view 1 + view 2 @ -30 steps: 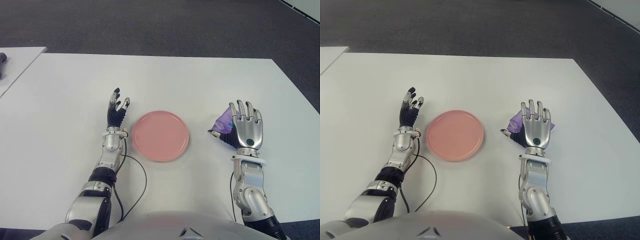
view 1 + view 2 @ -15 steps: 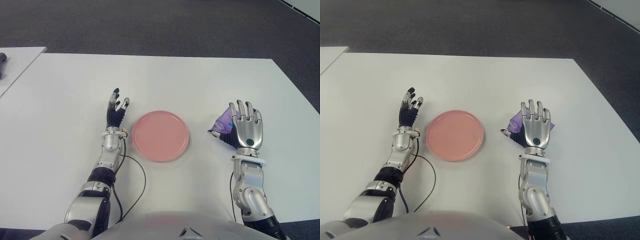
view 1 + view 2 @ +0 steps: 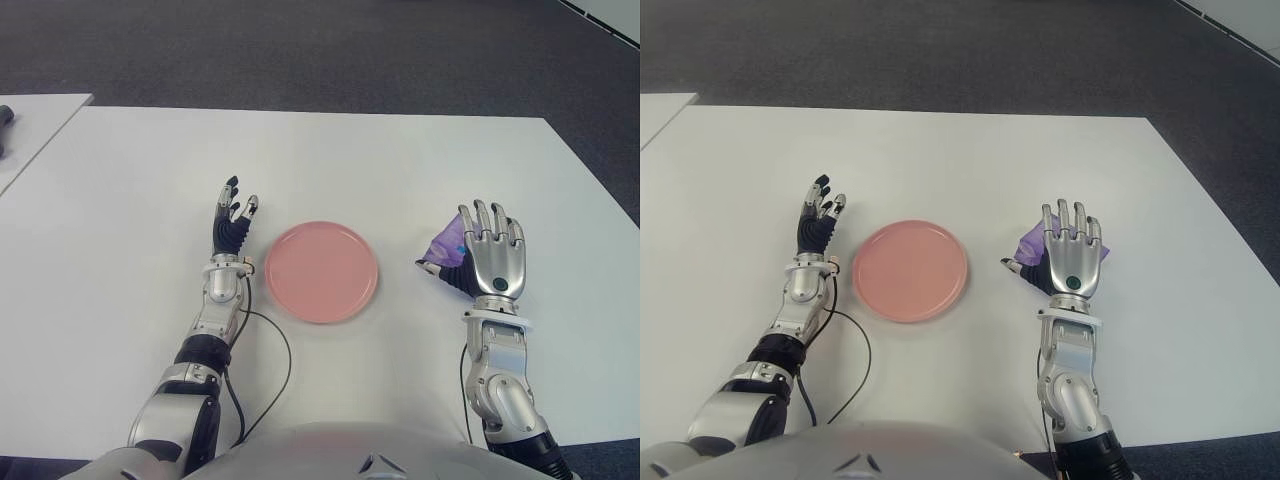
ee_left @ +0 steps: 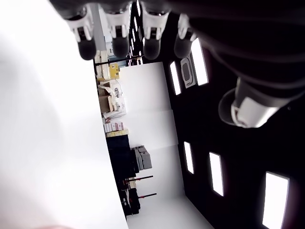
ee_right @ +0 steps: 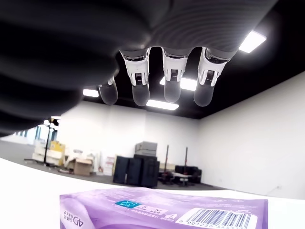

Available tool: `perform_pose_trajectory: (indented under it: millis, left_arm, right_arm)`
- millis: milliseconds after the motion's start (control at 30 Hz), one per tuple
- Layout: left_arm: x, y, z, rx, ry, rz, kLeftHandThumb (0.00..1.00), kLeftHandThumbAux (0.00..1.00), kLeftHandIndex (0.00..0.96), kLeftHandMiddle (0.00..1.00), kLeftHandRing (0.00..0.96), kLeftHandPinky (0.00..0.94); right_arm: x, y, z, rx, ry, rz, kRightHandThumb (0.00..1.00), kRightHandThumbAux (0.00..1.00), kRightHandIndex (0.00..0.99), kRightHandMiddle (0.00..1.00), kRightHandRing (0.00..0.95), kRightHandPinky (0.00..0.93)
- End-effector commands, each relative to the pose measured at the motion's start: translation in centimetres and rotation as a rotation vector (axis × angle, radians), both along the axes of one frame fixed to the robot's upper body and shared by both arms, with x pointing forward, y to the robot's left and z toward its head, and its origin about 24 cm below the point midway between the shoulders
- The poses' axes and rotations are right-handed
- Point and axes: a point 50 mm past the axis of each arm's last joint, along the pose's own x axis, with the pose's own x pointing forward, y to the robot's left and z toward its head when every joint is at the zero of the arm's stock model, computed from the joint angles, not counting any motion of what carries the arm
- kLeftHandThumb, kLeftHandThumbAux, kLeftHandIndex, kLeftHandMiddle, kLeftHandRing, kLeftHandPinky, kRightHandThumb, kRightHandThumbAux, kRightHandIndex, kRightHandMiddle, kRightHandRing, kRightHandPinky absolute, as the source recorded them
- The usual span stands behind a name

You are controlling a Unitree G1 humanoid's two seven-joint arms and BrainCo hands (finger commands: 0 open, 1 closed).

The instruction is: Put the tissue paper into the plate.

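Note:
I expect the purple tissue pack (image 3: 450, 242) to pinch in and bulge at its end when I lift it, because the wrapper's visible side (image 3: 443, 248) looks wrinkled and uneven.
A purple tissue pack (image 3: 447, 243) lies on the white table (image 3: 330, 160), to the right of a round pink plate (image 3: 321, 271). My right hand (image 3: 489, 255) hovers over the pack with its fingers stretched out and spread, partly hiding it. In the right wrist view the pack (image 5: 167, 212) sits below the straight fingers (image 5: 170, 78), which hold nothing. My left hand (image 3: 233, 222) shows just left of the plate, fingers extended and holding nothing. The plate has nothing in it.
A second white table's corner (image 3: 35, 125) shows at the far left with a dark object (image 3: 5, 117) on it. Dark carpet (image 3: 300, 50) lies beyond the table's far edge. A black cable (image 3: 262, 345) loops beside my left forearm.

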Motion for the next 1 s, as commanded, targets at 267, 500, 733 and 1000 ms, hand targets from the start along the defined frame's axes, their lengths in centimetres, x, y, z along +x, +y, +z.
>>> perform_pose_trajectory:
  millis: [267,500,733,1000]
  left_arm:
    - [-0.3,0.1,-0.5,0.009,0.026,-0.007,0.000,0.474,0.000,0.000,0.000,0.000]
    - [-0.3,0.2,-0.5,0.009,0.024,-0.005,0.001,0.470,0.000,0.000,0.000,0.000]
    - [-0.4,0.2,-0.5,0.011,0.019,0.001,0.008,0.467,0.000,0.000,0.000,0.000]
    - [-0.4,0.3,-0.4,0.009,0.015,0.000,0.010,0.461,0.000,0.000,0.000,0.000]
  right_arm:
    - [0.0,0.0,-0.3,0.001,0.021,0.004,0.166,0.358,0.000,0.000,0.000,0.000]
    - [4.7,-8.6,-6.9,0.105,0.348,-0.236,0.164,0.361,0.000,0.000,0.000,0.000]
    - [5.1,-9.0,-8.0,0.116,0.374,-0.280,0.153,0.359,0.000,0.000,0.000,0.000]
    - [5.4,-9.6,-8.6,0.108,0.382,-0.307,0.131,0.370,0.000,0.000,0.000,0.000]
